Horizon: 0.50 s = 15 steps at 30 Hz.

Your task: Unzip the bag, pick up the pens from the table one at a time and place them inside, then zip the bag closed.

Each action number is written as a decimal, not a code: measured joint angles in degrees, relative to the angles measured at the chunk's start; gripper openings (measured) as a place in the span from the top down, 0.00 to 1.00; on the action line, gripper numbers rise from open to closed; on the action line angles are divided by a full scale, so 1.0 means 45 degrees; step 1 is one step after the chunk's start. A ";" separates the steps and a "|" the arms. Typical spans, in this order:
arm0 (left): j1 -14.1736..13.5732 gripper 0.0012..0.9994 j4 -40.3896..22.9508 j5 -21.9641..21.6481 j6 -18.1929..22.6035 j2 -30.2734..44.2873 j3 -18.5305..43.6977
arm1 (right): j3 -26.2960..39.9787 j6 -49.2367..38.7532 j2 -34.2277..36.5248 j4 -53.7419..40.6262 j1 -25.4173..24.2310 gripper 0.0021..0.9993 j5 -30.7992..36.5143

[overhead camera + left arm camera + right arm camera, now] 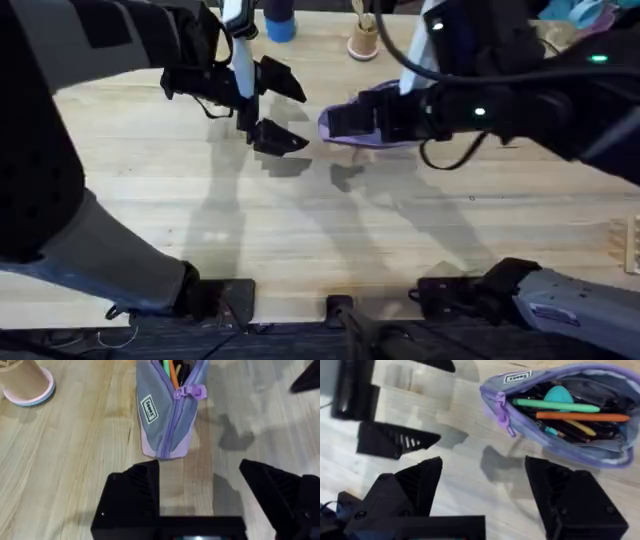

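I expect the purple zipper pull (pixel 503 412) to slide to the far end of the bag and close the bag when I pull it, because the pens are inside the bag's rim (pixel 570 411).
The lilac bag (pixel 530 380) lies on the table (pixel 300 220) with its zipper open. The green pen (pixel 555 406) and the orange pen (pixel 585 416) lie inside it among other items. The purple zipper pull (pixel 192 391) hangs at the bag's (pixel 167 420) near end. My left gripper (pixel 200 485) is open and empty, just short of that end. My right gripper (pixel 485 485) hovers open and empty beside the mouth of the bag. From overhead, the left gripper (pixel 285 108) is left of the bag (pixel 350 140), and the right gripper (pixel 345 120) is over it.
A tan cup on a pink and blue base (pixel 25 382) stands behind the bag, also seen from overhead. A blue object (pixel 280 25) sits at the table's far edge. A wooden rack (pixel 630 245) is at the right edge.
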 joint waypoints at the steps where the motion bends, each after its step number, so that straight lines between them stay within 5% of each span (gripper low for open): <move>1: 0.0000 0.00 0.0000 0.0028 0.0000 0.0000 0.0000 | -0.0016 0.0084 0.0240 0.0180 0.0000 0.00 0.0021; 15: 0.0000 0.00 -0.0005 0.0060 0.0005 0.0000 0.0000 | -0.0033 0.0895 0.2824 0.2993 0.0000 0.07 0.0541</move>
